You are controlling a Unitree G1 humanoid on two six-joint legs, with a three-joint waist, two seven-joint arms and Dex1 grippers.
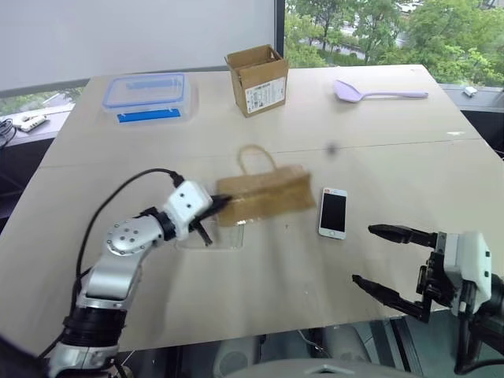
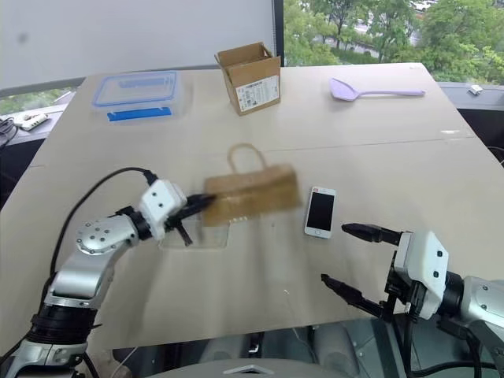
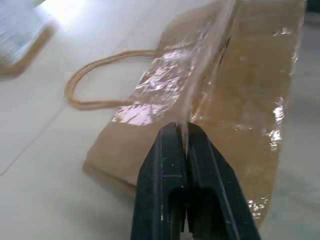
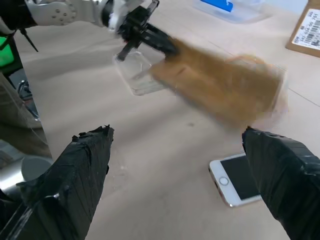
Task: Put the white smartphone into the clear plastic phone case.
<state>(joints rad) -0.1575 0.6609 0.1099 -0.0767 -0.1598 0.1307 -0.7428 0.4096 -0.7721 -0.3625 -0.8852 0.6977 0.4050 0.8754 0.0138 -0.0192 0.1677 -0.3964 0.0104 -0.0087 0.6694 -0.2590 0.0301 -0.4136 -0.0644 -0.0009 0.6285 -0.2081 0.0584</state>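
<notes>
The robot's left gripper is holding the bag's edge (image 1: 228,201), and the space before the clear box (image 1: 161,153) is open. The gripper keeps moving there until the bag frees the case.
The white smartphone (image 1: 332,213) lies screen up on the table, right of a brown paper bag (image 1: 268,197). The clear plastic phone case (image 1: 213,238) lies flat at the bag's left end, partly under it. My left gripper (image 1: 223,202) is just above the case, shut on the bag's left edge. In the left wrist view its fingertips (image 3: 172,131) pinch a thin glossy edge of the bag. The bag looks smeared by motion. My right gripper (image 1: 362,253) hangs open near the table's front edge, right of the phone, with nothing in it.
A clear box with a blue-rimmed lid (image 1: 146,96) stands at the back left. An open cardboard box (image 1: 257,79) is at the back middle and a lilac spatula (image 1: 378,93) at the back right. Bare table (image 1: 283,291) spreads in front of the phone.
</notes>
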